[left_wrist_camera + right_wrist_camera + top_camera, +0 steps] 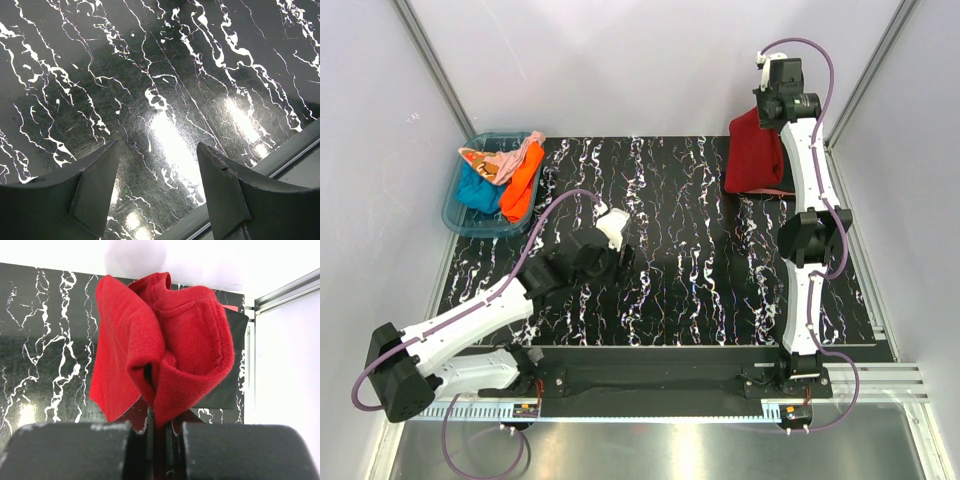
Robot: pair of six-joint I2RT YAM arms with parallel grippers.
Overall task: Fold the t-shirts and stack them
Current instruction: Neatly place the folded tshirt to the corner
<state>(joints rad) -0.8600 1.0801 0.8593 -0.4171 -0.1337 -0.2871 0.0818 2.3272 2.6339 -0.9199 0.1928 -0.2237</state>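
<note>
The red t-shirt's outer edge [731,178] hangs out beyond the black t-shirt. Next, my right gripper moves it toward the side, over the black t-shirt's uncovered part [227,377], before lowering it.
A dark red t-shirt [165,340] hangs bunched from my right gripper [161,427], whose jaws are shut on a fold of its cloth. From above, that gripper [767,113] is raised at the table's back right, and the red t-shirt [753,152] drapes down to the surface. Behind the red one, a flat black t-shirt [230,375] lies on the table. Teal [477,190], orange [523,182] and pink [508,160] t-shirts are piled in the tub. My left gripper [157,145] hovers open over bare table, left of centre [615,250], holding nothing.
The blue translucent tub [453,213] stands at the back left corner. The black marbled table [690,260] has a metal rail along its near edge [290,150]. White walls and aluminium posts [865,80] close in the back and sides.
</note>
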